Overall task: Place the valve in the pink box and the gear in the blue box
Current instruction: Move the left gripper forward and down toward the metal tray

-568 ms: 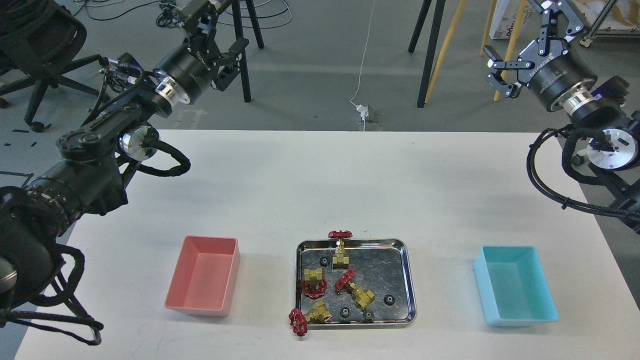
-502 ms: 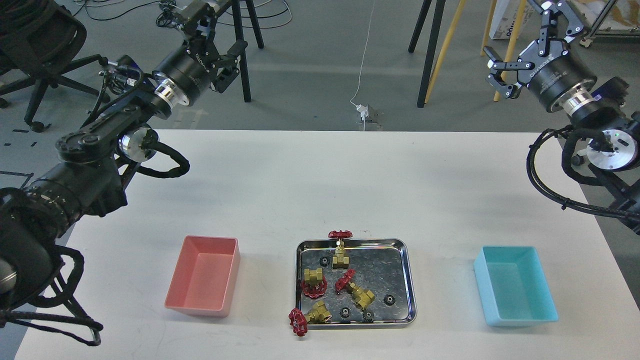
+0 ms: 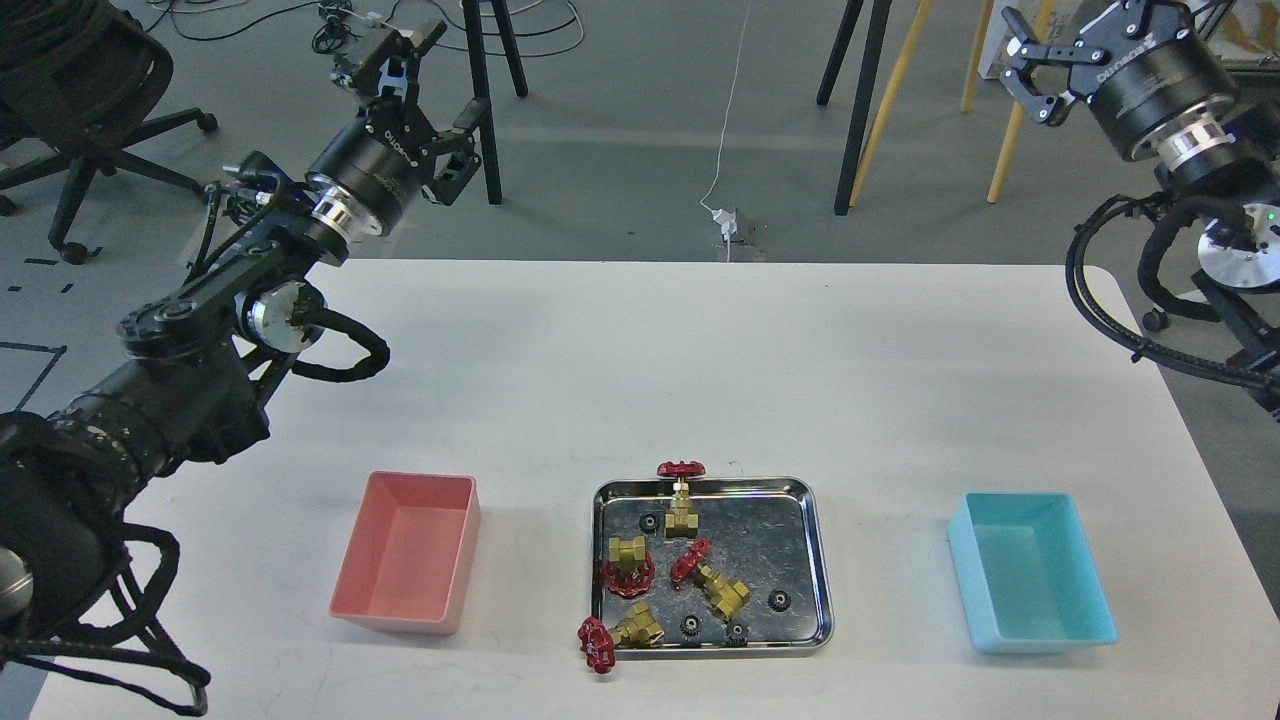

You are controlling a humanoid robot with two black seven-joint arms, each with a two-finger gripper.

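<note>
My gripper will lift the brass valve, and the metal tray (image 3: 768,534) should shift crooked when it does, because the brass valve's red handwheel (image 3: 627,580) lies close inside the tray's side rim.
Four brass valves with red handwheels lie in the metal tray (image 3: 818,560): one at the back (image 3: 682,497), one at the left (image 3: 628,566), one in the middle (image 3: 710,578), and one (image 3: 614,634) hanging over the front left rim. Several tiny black gears lie among them, such as one (image 3: 779,600) at the right. The pink box (image 3: 395,613) stands left of the tray and the blue box (image 3: 1040,636) right of it; both look empty. My left gripper (image 3: 440,75) is open and empty, high beyond the table's far left. My right gripper (image 3: 1075,30) is open at the top right, partly cut off.
The white table (image 3: 640,360) reaches to the far edge. Beyond it on the grey floor are an office chair (image 3: 90,110), black and yellow stand legs (image 3: 860,100), and a white cable (image 3: 725,150). Thick cable loops hang from both arms.
</note>
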